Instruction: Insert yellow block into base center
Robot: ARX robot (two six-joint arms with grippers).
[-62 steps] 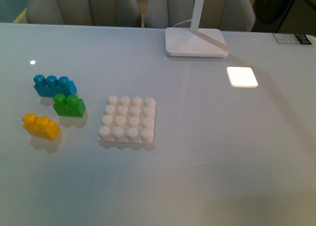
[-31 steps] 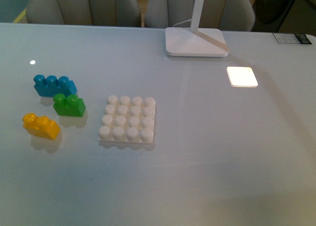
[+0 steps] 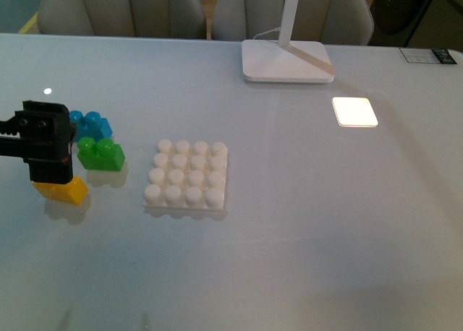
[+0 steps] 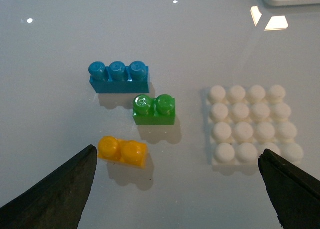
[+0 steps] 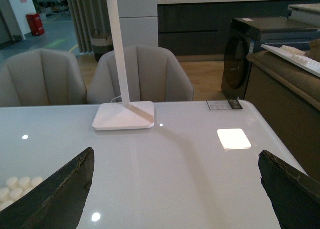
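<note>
I expect the white studded base (image 3: 187, 175) to slide a little when I press the yellow block down, because the base has its free edges (image 3: 182, 207) resting on the smooth tabletop.
The yellow block (image 3: 65, 191) lies on the white table at the left, its top hidden by my left gripper (image 3: 49, 154), which hangs open above it. In the left wrist view the yellow block (image 4: 123, 151) lies whole, close to one finger (image 4: 60, 194) of the open left gripper (image 4: 176, 154). The white studded base (image 3: 187, 173) lies to the block's right and is bare; it also shows in the left wrist view (image 4: 250, 126). My right gripper (image 5: 176, 154) is open and empty above bare table, and is out of the front view.
A green brick (image 3: 101, 154) and a blue brick (image 3: 90, 123) lie just behind the yellow block, also in the left wrist view: green brick (image 4: 154, 109), blue brick (image 4: 119, 76). A white lamp foot (image 3: 286, 61) stands at the back. Chairs are behind the table.
My left gripper has come into the front view from the left and now hangs over the yellow block, covering part of it and of the blue brick. The bricks and base have not moved.
</note>
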